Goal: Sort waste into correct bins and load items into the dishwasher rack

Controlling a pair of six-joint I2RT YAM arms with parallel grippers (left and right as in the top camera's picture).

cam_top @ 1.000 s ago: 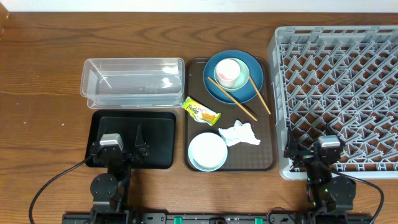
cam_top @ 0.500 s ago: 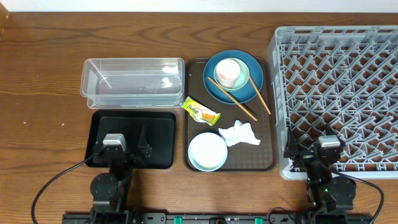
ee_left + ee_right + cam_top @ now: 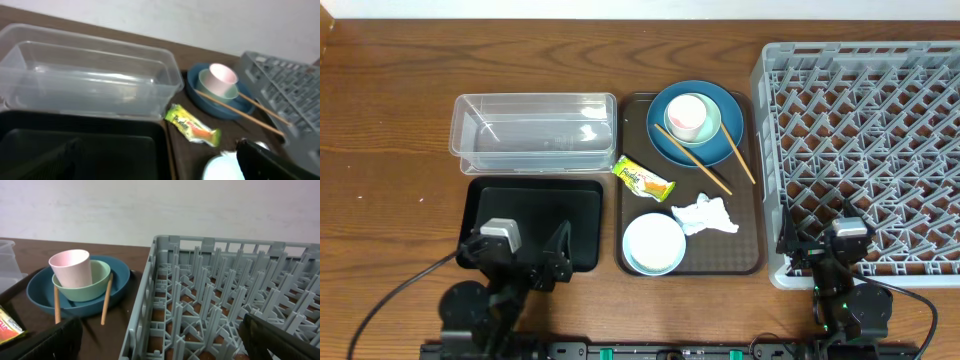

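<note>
The crumpled tissue (image 3: 707, 214) is lying uncovered next to the white-and-blue bowl, so the robot's open left gripper should continue toward the tissue's folds (image 3: 702, 212) until its fingers close on them.
On the dark brown serving tray (image 3: 752, 200) lie a blue plate (image 3: 732, 112) holding a green bowl (image 3: 714, 121) with a pink cup (image 3: 686, 115), two chopsticks (image 3: 692, 160), a crumpled tissue (image 3: 706, 216) and a white-and-blue bowl (image 3: 653, 242). The snack wrapper (image 3: 643, 179) lies at the tray's left edge and shows in the left wrist view (image 3: 192, 125). The clear tub (image 3: 533, 132) and black tray (image 3: 535, 210) are to the left. The grey rack (image 3: 865, 140) is on the right. My left gripper (image 3: 525, 258) is open over the black tray's near edge. My right gripper (image 3: 820, 245) is open at the rack's near left corner.
The wooden table (image 3: 390, 150) extends to the left of the bins. The rack's left wall (image 3: 145, 320) runs ahead in front of my right gripper. The plate, bowl and cup stack (image 3: 80, 282) is to the rack's left.
My left gripper has turned to the right and shifted toward the near edge of the black tray. The right arm has not moved.
</note>
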